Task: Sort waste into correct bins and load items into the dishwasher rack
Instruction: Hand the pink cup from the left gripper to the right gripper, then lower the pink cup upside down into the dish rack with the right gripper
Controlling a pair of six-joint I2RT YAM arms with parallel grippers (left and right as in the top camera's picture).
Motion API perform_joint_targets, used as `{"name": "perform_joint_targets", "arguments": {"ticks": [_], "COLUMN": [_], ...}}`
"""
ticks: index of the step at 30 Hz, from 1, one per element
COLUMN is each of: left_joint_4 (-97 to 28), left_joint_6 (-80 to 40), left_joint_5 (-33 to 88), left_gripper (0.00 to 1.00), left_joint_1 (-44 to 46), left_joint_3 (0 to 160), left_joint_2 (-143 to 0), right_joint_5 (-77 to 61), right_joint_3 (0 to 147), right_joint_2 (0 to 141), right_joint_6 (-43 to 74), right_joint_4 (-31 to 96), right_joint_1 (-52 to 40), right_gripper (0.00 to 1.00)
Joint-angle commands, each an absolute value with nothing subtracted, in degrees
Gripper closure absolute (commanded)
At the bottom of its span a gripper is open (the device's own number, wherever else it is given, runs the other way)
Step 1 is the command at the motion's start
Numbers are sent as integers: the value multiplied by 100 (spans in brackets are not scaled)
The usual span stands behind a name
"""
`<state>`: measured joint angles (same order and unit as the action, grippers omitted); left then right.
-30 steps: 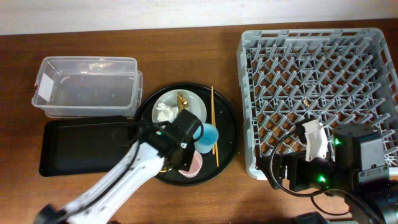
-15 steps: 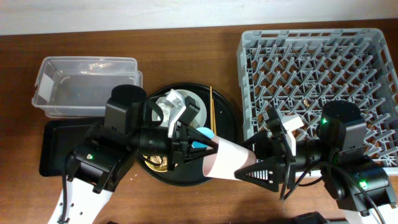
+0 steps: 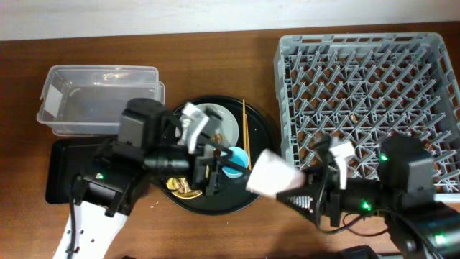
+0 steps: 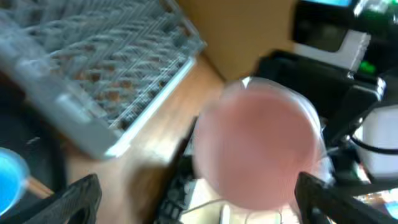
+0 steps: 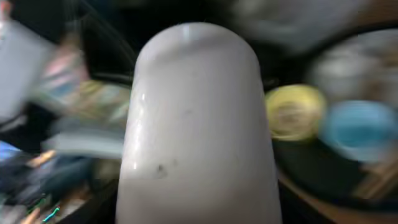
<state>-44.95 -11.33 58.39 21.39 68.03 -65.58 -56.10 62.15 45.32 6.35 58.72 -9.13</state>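
Next, I put the pink cup into the rack's near corner (image 3: 302, 152) with my right gripper, because the dishwasher rack (image 3: 363, 97) is on my right gripper's side, far from my left gripper.
The pink cup (image 3: 272, 173) hangs on its side above the table between the round tray and the dishwasher rack (image 3: 366, 93), with my right gripper (image 3: 291, 188) shut on it. It fills the right wrist view (image 5: 199, 124) and hides the fingers there. My left gripper (image 3: 215, 169) stands open just left of the cup, its fingertips (image 4: 78, 196) spread wide of the pink cup (image 4: 258, 146) and not touching it. The blue cup (image 3: 233, 160), the plate (image 3: 219, 121), the chopsticks (image 3: 245, 129) and the yellow bowl (image 5: 295, 112) stay on the round tray.
The round black tray (image 3: 223, 203) lies at centre. A clear tub (image 3: 100, 97) stands at back left with the shallow black tray (image 3: 61, 173) in front of it. The left arm partly covers the plate and what is on it.
My left gripper has opened and let go of the pink cup. My right gripper has closed on it and drawn it slightly right and back.
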Motion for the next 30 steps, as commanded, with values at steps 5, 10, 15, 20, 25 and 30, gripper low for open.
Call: {"name": "perform_joint_targets", "arguments": {"ticks": [5, 10, 15, 20, 25, 30], "left_joint_4": [-5568, -5808, -6434, -5789, -4307, -4685], "left_joint_6": [-829, -672, -679, -1393, -1734, -1732], "left_joint_5": [4338, 3964, 2392, 440, -25, 21], "left_gripper": [1, 1, 1, 19, 47, 100], "left_joint_1": [1472, 1496, 1885, 3306, 3424, 3422], "left_joint_3": [6840, 6840, 6829, 6731, 6731, 6759], "left_joint_2": [-5870, -5767, -5826, -7570, -9741, -9878], "right_joint_5": [360, 51, -401, -2043, -2106, -2102], "right_joint_3": [7168, 7159, 7520, 7894, 7865, 7865], "right_joint_2": [5107, 7627, 8158, 5153, 4274, 4274], "right_joint_6": [1691, 1658, 1653, 1487, 1490, 1487], "right_joint_4": [8237, 7529, 7623, 7745, 8368, 8377], "right_joint_1": [-169, -185, -185, -495, -578, -576], "right_gripper": [42, 37, 7, 5, 5, 5]}}
